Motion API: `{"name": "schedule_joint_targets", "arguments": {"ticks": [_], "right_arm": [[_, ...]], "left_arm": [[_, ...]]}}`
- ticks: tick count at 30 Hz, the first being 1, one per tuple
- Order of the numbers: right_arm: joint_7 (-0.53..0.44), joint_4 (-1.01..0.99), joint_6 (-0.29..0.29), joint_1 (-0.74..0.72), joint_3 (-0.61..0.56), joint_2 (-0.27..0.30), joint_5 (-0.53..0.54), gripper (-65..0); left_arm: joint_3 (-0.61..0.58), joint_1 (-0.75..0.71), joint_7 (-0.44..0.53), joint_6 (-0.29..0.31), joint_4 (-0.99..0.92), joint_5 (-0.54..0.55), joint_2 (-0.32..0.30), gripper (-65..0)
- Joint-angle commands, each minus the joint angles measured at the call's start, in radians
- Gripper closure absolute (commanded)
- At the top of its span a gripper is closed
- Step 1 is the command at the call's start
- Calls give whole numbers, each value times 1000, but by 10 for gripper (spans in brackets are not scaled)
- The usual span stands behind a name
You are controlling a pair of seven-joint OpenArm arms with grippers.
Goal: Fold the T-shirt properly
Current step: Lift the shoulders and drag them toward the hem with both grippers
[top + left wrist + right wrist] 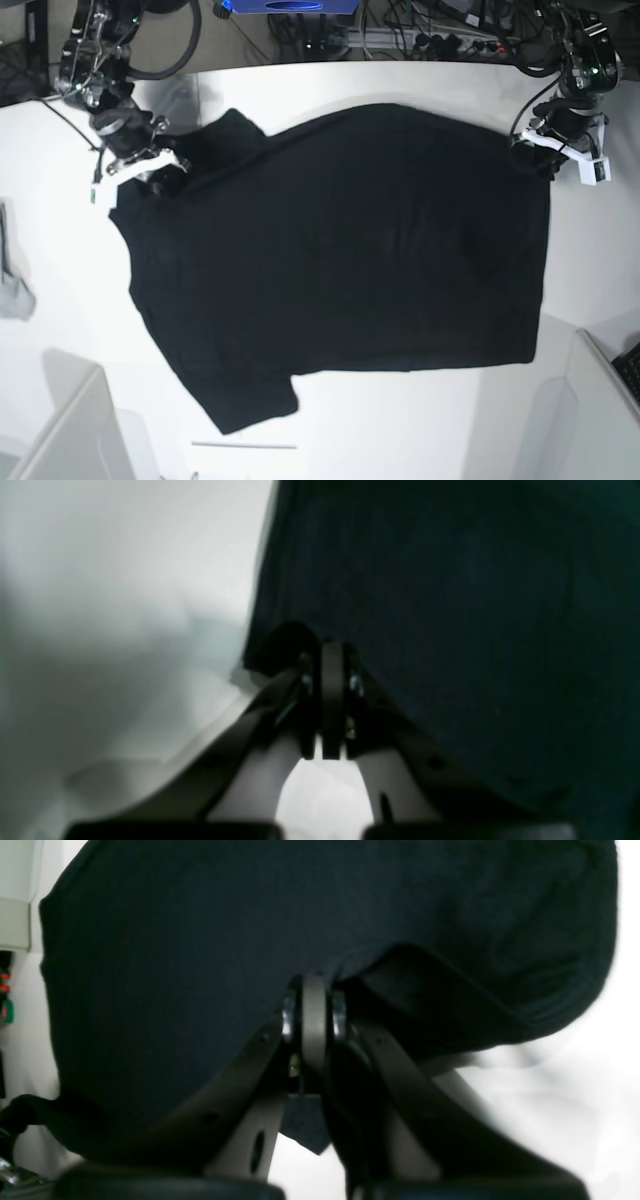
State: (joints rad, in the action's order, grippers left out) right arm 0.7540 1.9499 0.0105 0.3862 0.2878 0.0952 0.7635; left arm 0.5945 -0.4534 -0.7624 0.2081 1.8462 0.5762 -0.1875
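Note:
My right gripper should keep moving toward the T-shirt's flat middle (335, 245) while both grippers pinch the T-shirt's near corners (167, 182), until its near edge folds straight, and then let go.
The black T-shirt (340, 250) lies spread on the white table (420, 430), plain side up, with one sleeve at the front (250, 400). My right gripper (160, 175) is at one of the shirt's far corners. In the right wrist view it (314, 985) is shut on a fold of the T-shirt (175, 955), and a tab of cloth shows between its fingers. My left gripper (542, 155) is at the shirt's other far corner. In the left wrist view it (331, 647) is shut at the edge of the T-shirt (450, 605), pinching the cloth.
A small grey cloth (12, 285) lies at the table's left edge. White boxes stand at the front left (60, 430) and front right (605, 400). Cables and gear (400, 35) run along the back edge.

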Motion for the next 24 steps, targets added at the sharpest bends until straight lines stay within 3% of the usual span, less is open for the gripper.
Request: {"name": "schedule_joint_targets", "arguments": {"ticks": [1, 7, 10, 12, 15, 24], "right_arm": [[-9, 6, -7, -20, 4, 8, 11, 0], [2, -80, -7, -94, 4, 8, 11, 0], [2, -117, -7, -125, 4, 10, 11, 0], [2, -145, -7, -148, 3, 10, 11, 0], [2, -183, -7, -178, 1, 10, 9, 0], [2, -307, -7, -293, -2, 33, 9, 0]], "left_arm": [[6, 8, 16, -2, 17, -5, -13, 0], [6, 43, 8, -2, 14, -28, -11, 0], [9, 84, -44, -3, -9, -28, -13, 0], [9, 104, -58, -32, -27, -28, -13, 0], [5, 126, -59, -58, -44, -29, -13, 0], [8, 172, -61, -58, -84, -29, -17, 0]]}}
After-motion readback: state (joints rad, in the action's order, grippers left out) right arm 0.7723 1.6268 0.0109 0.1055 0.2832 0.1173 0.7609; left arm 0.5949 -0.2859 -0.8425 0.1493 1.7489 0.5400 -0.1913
